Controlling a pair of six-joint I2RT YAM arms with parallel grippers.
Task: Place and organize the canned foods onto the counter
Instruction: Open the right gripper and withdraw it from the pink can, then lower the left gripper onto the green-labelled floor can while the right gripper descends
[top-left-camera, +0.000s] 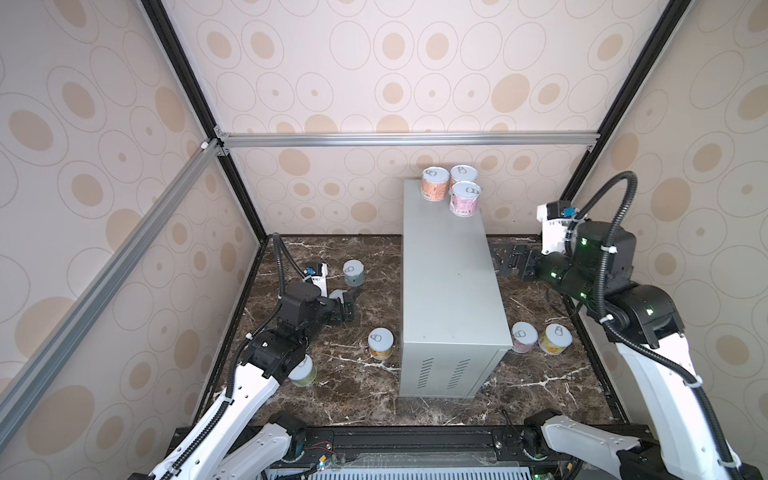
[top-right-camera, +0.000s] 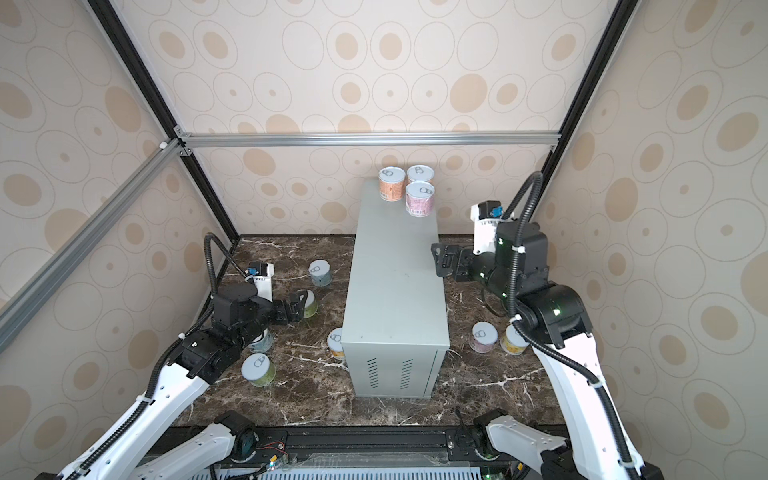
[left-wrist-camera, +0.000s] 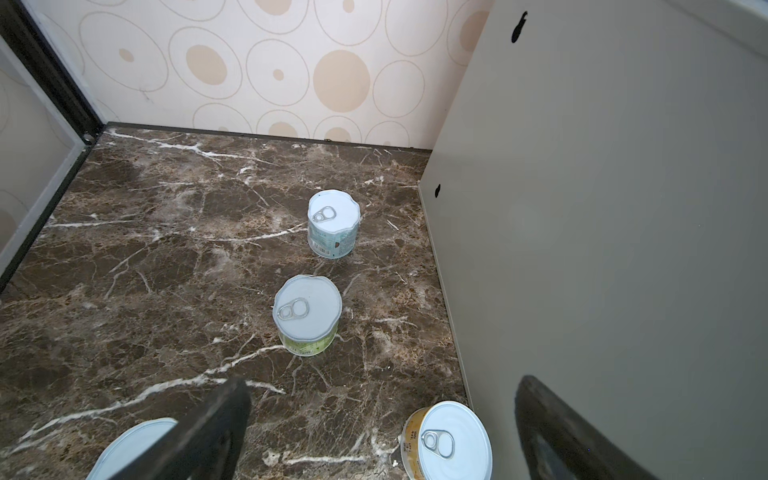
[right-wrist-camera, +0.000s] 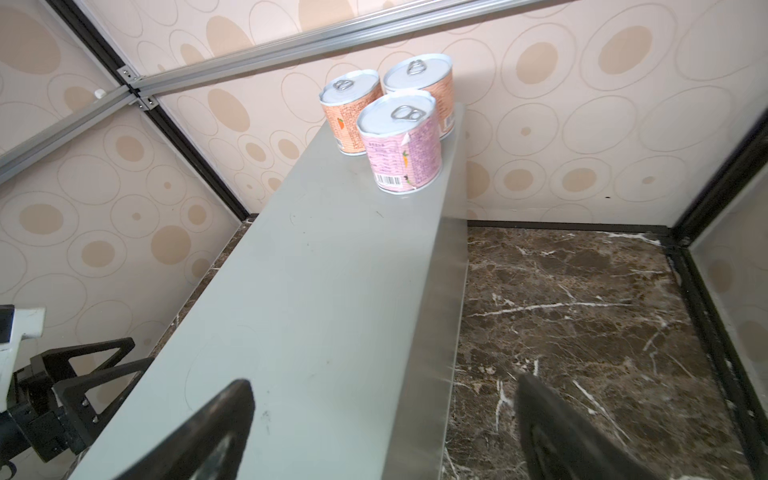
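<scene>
I keep lowering my left gripper until its open fingers straddle the green can (left-wrist-camera: 308, 342), as the farther green can (left-wrist-camera: 308, 308) stands upright and clear of the pale blue can.
The counter (top-left-camera: 451, 291) is a tall grey metal box, and three cans stand at its far end: two orange (top-left-camera: 435, 183) (right-wrist-camera: 351, 110) and one pink (top-left-camera: 465, 199) (right-wrist-camera: 399, 145). Several cans stand on the marble: pale blue (top-left-camera: 353, 272) (left-wrist-camera: 333, 222), green (left-wrist-camera: 307, 313) (top-right-camera: 309, 305), yellow (top-left-camera: 380, 343) (left-wrist-camera: 449, 442), pink (top-left-camera: 524, 336) and yellow (top-left-camera: 555, 338). My left gripper (top-left-camera: 347, 307) (left-wrist-camera: 382, 384) hangs open high over the marble, still well short of the green can. My right gripper (top-left-camera: 505, 262) (right-wrist-camera: 384, 382) is open and empty, level with the counter's right top edge.
A green can (top-right-camera: 257, 370) stands near the left arm's elbow, and another can (left-wrist-camera: 133, 449) is half hidden behind my left finger. Patterned walls with a black and aluminium frame (top-left-camera: 407, 139) close in the cell. Dark marble (top-left-camera: 374, 395) lies bare at the front.
</scene>
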